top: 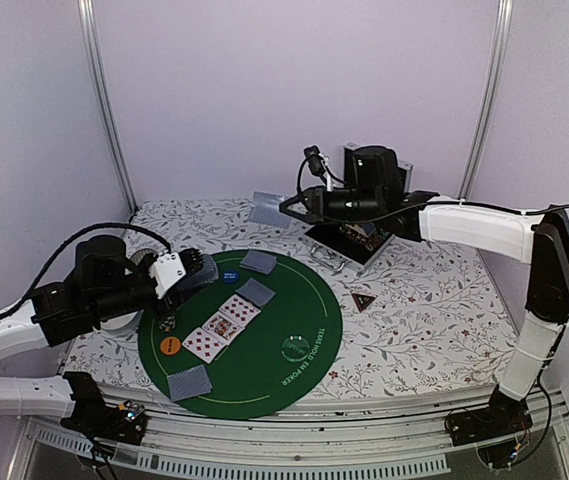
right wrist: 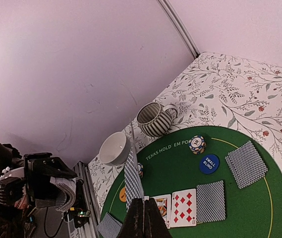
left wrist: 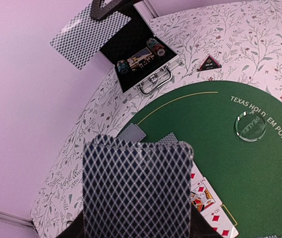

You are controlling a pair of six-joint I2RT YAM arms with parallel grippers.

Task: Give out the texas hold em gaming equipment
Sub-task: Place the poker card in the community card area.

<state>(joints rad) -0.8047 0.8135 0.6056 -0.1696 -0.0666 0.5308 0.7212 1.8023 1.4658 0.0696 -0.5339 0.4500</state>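
My right gripper is lowering the single card toward the mat (top: 279,279) beyond the face-down card ending the face-up card row (top: 255,292), where the mat is free. It should keep lowering the card there until the card touches the mat.
My left gripper (top: 196,270) is shut on a deck of grey-blue-backed playing cards (left wrist: 136,188), held over the left edge of the green mat (top: 304,310). My right gripper (right wrist: 144,202) is shut on a single card (right wrist: 133,171), raised edge-on above the table's back. That card (top: 264,209) hangs in the air near the open case (top: 359,240). On the mat lie face-down cards (top: 259,261), face-up cards (top: 234,315), an orange disc (top: 170,346), a blue disc (right wrist: 209,163), a whitish dealer disc (left wrist: 250,126) and a chip stack (right wrist: 197,144). The dark triangle (top: 364,300) lies right of the mat.
A striped cup (right wrist: 154,119) and a white bowl (right wrist: 115,148) stand off the mat's left side, near the left arm. The open case (left wrist: 141,57) at the back holds more chips. White walls and metal posts close in the table's back and sides.
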